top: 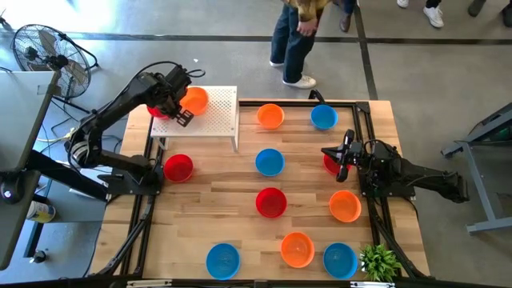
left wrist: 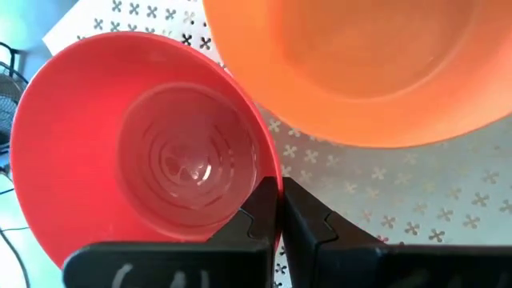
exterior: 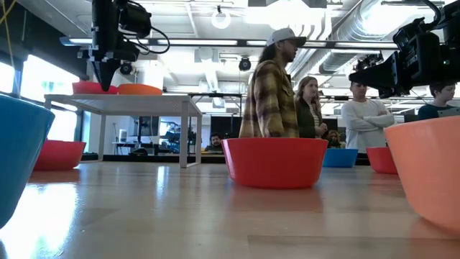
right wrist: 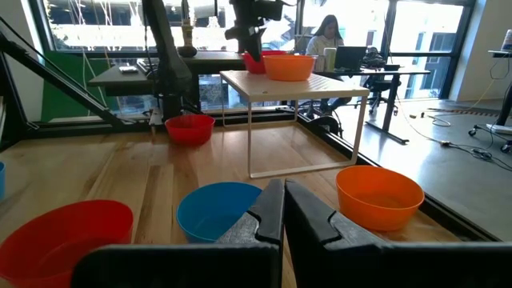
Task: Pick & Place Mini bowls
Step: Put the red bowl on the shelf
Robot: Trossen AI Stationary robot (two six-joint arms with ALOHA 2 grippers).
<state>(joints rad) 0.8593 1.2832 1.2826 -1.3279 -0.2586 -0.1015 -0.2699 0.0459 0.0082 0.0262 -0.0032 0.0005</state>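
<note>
The red bowl sticks out past the white board's edge [left wrist: 61, 50], so the robot's left gripper should open, go to the red bowl's near side [exterior: 86, 88] and gently push the bowl further in.
A red mini bowl [left wrist: 136, 152] and an orange mini bowl [left wrist: 360, 64] stand side by side on the white perforated board [top: 224, 120] at the table's far left. My left gripper [left wrist: 278, 212] points down over the red bowl's rim and is shut on it. Several more red, orange and blue bowls rest on their bases across the wooden table, among them blue [top: 270, 162] and red [top: 270, 202]. My right gripper [top: 340, 156] is shut and empty, raised at the table's right above a partly hidden red bowl [top: 328, 166]. My left gripper pinches the red bowl's rim [left wrist: 270, 172] on the side nearest the orange bowl, one finger inside the bowl and one outside. The fingers come from above, pointing down. In the low view the bowl [exterior: 90, 88] appears to sit upright on the board.
The board stands on thin white legs [right wrist: 250, 144] above the tabletop. A small green plant [top: 380, 262] sits at the near right corner. A black frame [top: 362, 128] edges the table. A person [top: 296, 40] stands beyond the far edge, and a fan [top: 44, 48] stands at far left.
</note>
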